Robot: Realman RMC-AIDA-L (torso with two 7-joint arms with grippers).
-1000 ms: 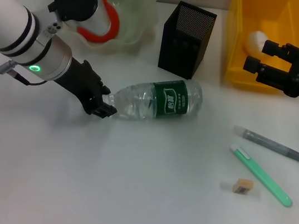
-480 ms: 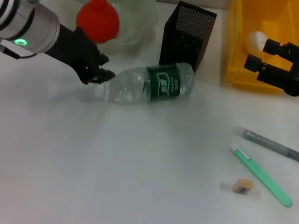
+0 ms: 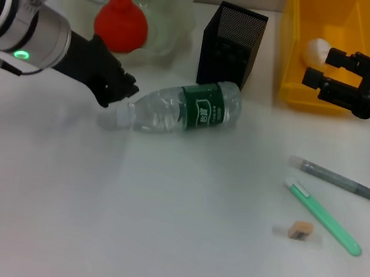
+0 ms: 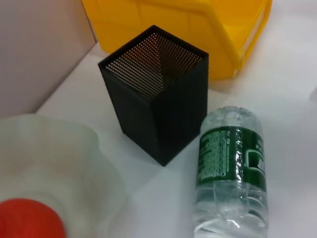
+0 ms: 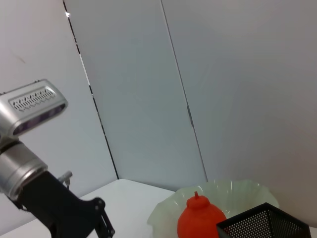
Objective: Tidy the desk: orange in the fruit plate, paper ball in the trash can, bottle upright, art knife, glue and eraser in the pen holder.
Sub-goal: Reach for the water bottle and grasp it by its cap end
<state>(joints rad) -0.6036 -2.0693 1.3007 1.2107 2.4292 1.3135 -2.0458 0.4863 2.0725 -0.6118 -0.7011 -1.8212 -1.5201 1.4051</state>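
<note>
The bottle should be turned upright after my left gripper opens and comes down around the neck (image 3: 137, 113), because my left gripper's fingers hover behind the bottle's cap (image 3: 124, 115), clear of the bottle.
The bottle (image 3: 182, 110) lies on its side on the table in front of the pen holder (image 3: 230, 48), cap end toward my left gripper (image 3: 119, 90), which hovers just behind and above the cap. The bottle also shows in the left wrist view (image 4: 230, 173). The orange (image 3: 122, 24) sits in the fruit plate (image 3: 166, 7). The paper ball (image 3: 316, 50) lies in the yellow trash can (image 3: 348, 23). My right gripper (image 3: 319, 68) is open and empty at the can's front wall. The green art knife (image 3: 323, 216), grey glue stick (image 3: 339, 179) and eraser (image 3: 300, 230) lie on the table at the right.
The left wrist view shows the pen holder (image 4: 158, 99) empty, with the trash can (image 4: 188, 29) behind it and the fruit plate (image 4: 59, 163) beside it. The right wrist view shows the orange (image 5: 198, 218) and my left arm (image 5: 54, 203).
My left gripper has moved back and to the left, dragging the bottle's cap end with it. The bottle now lies nearer the pen holder. The right arm has not moved.
</note>
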